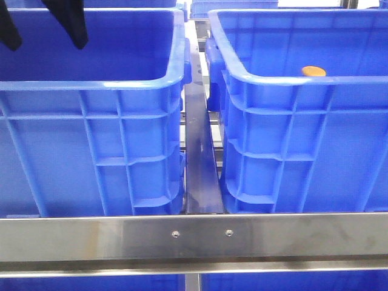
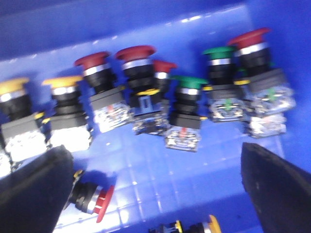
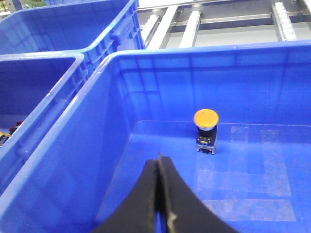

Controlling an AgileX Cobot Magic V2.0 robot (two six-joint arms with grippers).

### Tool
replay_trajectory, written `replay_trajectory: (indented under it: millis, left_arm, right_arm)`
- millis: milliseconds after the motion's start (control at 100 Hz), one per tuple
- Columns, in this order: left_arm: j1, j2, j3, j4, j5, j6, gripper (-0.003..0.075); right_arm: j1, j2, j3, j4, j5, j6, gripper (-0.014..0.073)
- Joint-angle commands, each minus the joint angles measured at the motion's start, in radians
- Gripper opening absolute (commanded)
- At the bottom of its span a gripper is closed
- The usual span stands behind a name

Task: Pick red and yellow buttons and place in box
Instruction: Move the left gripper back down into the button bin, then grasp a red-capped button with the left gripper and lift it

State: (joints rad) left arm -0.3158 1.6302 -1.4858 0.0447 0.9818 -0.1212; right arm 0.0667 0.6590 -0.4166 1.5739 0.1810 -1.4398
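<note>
A smaller red cap point(image 2: 164, 66) peeks out behind the yellow-ringed red button point(image 2: 143, 83), so the yellow-ringed button should come loose and reveal another red button when the robot lifts it.
The box, the right blue crate point(image 1: 267, 80), holds one yellow-capped button point(image 1: 313, 71) on its floor; it also shows in the right wrist view point(image 3: 206, 127), standing upright. My right gripper point(image 3: 159, 162) is shut and empty, above this crate's near side point(image 3: 87, 126). My left gripper point(image 2: 154, 150) is open and empty, high up near the left crate's rim point(image 1: 91, 83), over a row of yellow buttons point(image 2: 63, 92) and red buttons point(image 2: 95, 73). A red button point(image 2: 92, 200) lies on its side by my left finger point(image 2: 34, 194). In the front view only the left fingers point(image 1: 76, 27) show.
Green-capped buttons point(image 2: 187, 94) lie among the red ones. Another yellow-capped part point(image 2: 194, 227) lies at the picture's lower edge. A dark rail point(image 1: 200, 163) runs between the two crates, and a steel bar point(image 1: 194, 236) crosses in front. More blue crates point(image 3: 58, 24) stand behind.
</note>
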Motion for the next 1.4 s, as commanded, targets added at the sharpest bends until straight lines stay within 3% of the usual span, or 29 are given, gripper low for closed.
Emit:
replay_trajectory:
  millis: [0,930,1070,1260,1390]
  left_arm:
    - [0.004,-0.012,-0.03,0.007,-0.03,-0.03,0.0652]
    - [0.006,0.189,-0.042,0.008,-0.165,-0.03,0.0644]
    - [0.006,0.189,-0.042,0.008,-0.167,-0.03,0.0565]
    - [0.006,0.189,-0.042,0.008,-0.167,-0.03,0.0343]
    - [0.006,0.189,-0.042,0.008,-0.167,-0.03,0.0234]
  right_arm:
    - [-0.001,-0.006,-0.027,0.018,0.017,-0.014,-0.0069]
    - [-0.001,-0.006,-0.027,0.018,0.02,-0.014,-0.0069]
    - [-0.001,-0.006,-0.027,0.018,0.02,-0.014,-0.0069]
    - [-0.001,-0.006,-0.027,0.018,0.02,-0.014,-0.0069]
    - [-0.001,-0.006,-0.027,0.018,0.02,-0.014,-0.0069]
